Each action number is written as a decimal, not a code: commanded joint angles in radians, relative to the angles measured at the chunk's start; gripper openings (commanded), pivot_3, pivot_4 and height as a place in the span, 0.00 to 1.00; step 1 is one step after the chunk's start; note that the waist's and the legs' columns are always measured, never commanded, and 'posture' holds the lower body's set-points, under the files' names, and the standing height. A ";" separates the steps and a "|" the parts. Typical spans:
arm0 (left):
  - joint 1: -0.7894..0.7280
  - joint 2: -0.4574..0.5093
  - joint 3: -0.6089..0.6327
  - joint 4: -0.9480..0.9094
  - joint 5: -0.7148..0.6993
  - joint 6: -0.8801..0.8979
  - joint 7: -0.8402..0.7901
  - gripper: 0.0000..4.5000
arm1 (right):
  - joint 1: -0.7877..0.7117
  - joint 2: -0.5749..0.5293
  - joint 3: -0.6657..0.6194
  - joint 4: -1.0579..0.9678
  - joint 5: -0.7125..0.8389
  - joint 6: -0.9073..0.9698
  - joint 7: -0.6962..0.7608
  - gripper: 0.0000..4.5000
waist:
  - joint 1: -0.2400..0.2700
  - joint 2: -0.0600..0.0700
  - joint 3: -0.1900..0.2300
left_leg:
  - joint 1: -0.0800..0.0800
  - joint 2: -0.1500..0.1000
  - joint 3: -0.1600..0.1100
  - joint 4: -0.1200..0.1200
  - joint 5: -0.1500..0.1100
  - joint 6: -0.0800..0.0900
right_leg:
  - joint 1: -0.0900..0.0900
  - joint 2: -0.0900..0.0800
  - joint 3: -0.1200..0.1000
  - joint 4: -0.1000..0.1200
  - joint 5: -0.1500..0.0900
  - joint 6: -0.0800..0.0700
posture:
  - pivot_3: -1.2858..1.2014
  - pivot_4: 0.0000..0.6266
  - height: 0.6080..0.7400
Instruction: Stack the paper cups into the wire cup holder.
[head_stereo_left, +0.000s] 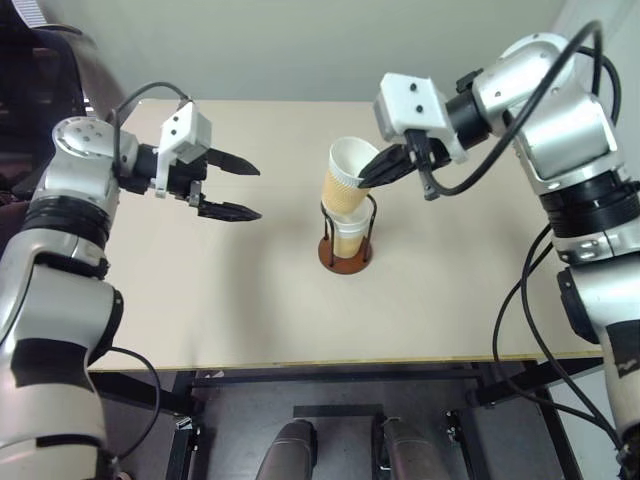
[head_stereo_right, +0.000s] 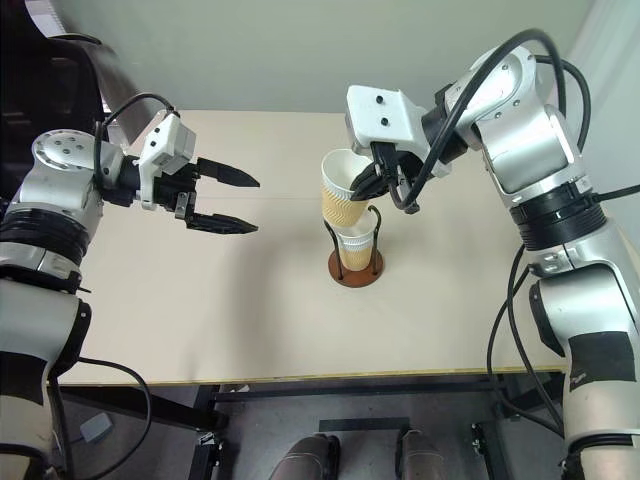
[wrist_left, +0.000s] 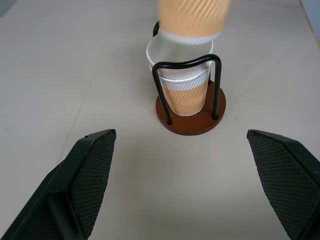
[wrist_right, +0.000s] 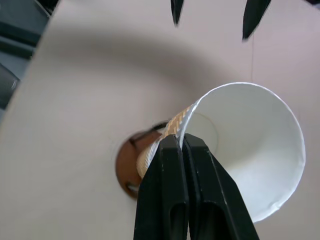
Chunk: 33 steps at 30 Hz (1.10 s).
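The upper cup's bottom (head_stereo_left: 341, 207) is hanging over the nested cups' opening (head_stereo_left: 353, 217), so my right gripper should keep moving the upper cup down until it sits inside them, then let go.
The wire cup holder (head_stereo_left: 346, 256), with a reddish-brown disc base and black wire loops, stands mid-table. Two nested paper cups (wrist_left: 184, 95) appear to sit inside it. My right gripper (head_stereo_left: 368, 177) is shut on the rim of another tan paper cup (head_stereo_left: 343, 180). It holds that cup tilted just above the cups in the holder, white inside facing up (wrist_right: 250, 150). To the left of the holder my left gripper (head_stereo_left: 256, 192) is open and empty, pointing toward it. Its fingers (wrist_left: 92, 172) frame the holder in the left wrist view.
The beige table (head_stereo_left: 220, 310) carries nothing else. Its front edge (head_stereo_left: 300, 362) runs close to me, above a dark frame. A dark chair (head_stereo_left: 40, 70) stands off the far left corner.
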 joint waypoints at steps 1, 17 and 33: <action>-0.022 0.028 0.022 -0.039 -0.037 0.016 -0.029 1.00 | -0.049 0.013 -0.013 0.035 -0.037 -0.080 0.006 0.00 | 0.001 0.000 0.000 | -0.001 0.001 -0.001 0.000 0.000 0.000 | 0.000 -0.001 0.000 0.000 0.000 0.000 | 0.52 0.24 1.00; -0.025 0.079 0.069 -0.090 -0.079 0.055 -0.029 1.00 | -0.035 0.040 -0.017 0.126 -0.126 -0.219 0.060 0.00 | -0.005 0.000 0.000 | 0.000 0.000 0.000 0.001 0.000 -0.001 | 0.001 -0.001 -0.001 0.000 0.001 0.000 | 0.52 0.24 1.00; -0.016 0.084 0.075 -0.108 -0.087 0.070 -0.029 1.00 | 0.015 0.058 0.007 0.128 -0.204 -0.307 0.049 0.00 | -0.004 0.001 0.000 | 0.001 0.001 -0.001 0.002 0.001 -0.001 | 0.002 -0.001 -0.001 0.001 0.002 -0.001 | 0.52 0.24 1.00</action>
